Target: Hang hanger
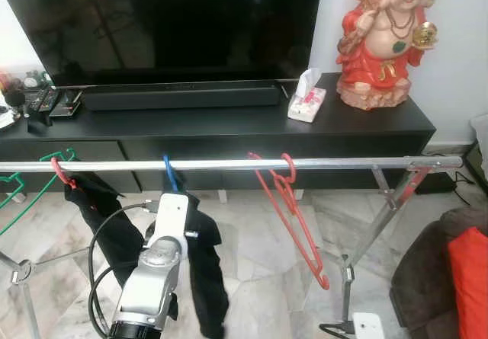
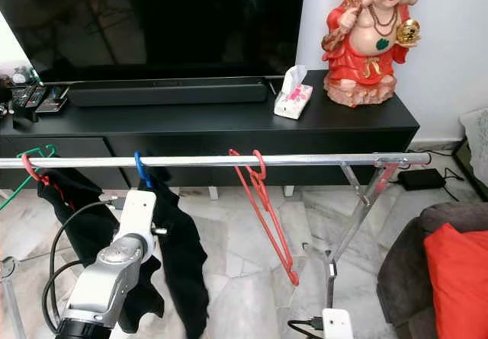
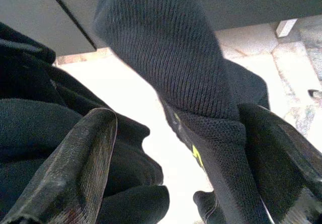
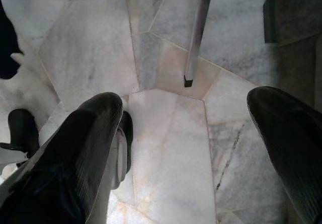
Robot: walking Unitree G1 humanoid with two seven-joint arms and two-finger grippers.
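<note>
The blue hook [image 1: 166, 158] only rests over the silver rail. The blue hanger [image 1: 171, 177] will therefore come off inside the black garment when I lift the garment.
A silver rail [image 1: 335, 162] runs across in front of me. A blue hanger [image 1: 169, 173] hangs on it with a black garment [image 1: 207, 278]. To its right, an empty red hanger [image 1: 293, 217] hangs tilted. At the left are a red hook with another black garment [image 1: 107, 217] and a green hanger [image 1: 30, 175]. My left arm [image 1: 156, 267] reaches up under the blue hanger. My left gripper [image 3: 181, 128] is open, with the dark knitted cloth [image 3: 166, 58] running between its fingers, close to one of them. My right gripper [image 4: 183, 103] is open over the marble floor and holds nothing.
Behind the rail stands a black TV console [image 1: 229, 126] with a soundbar, a tissue box [image 1: 306, 103] and a red statue [image 1: 385, 42]. The rack's slanted leg [image 1: 374, 232] stands at the right, near the white end of my right arm and a brown seat with a red cushion [image 1: 467, 278].
</note>
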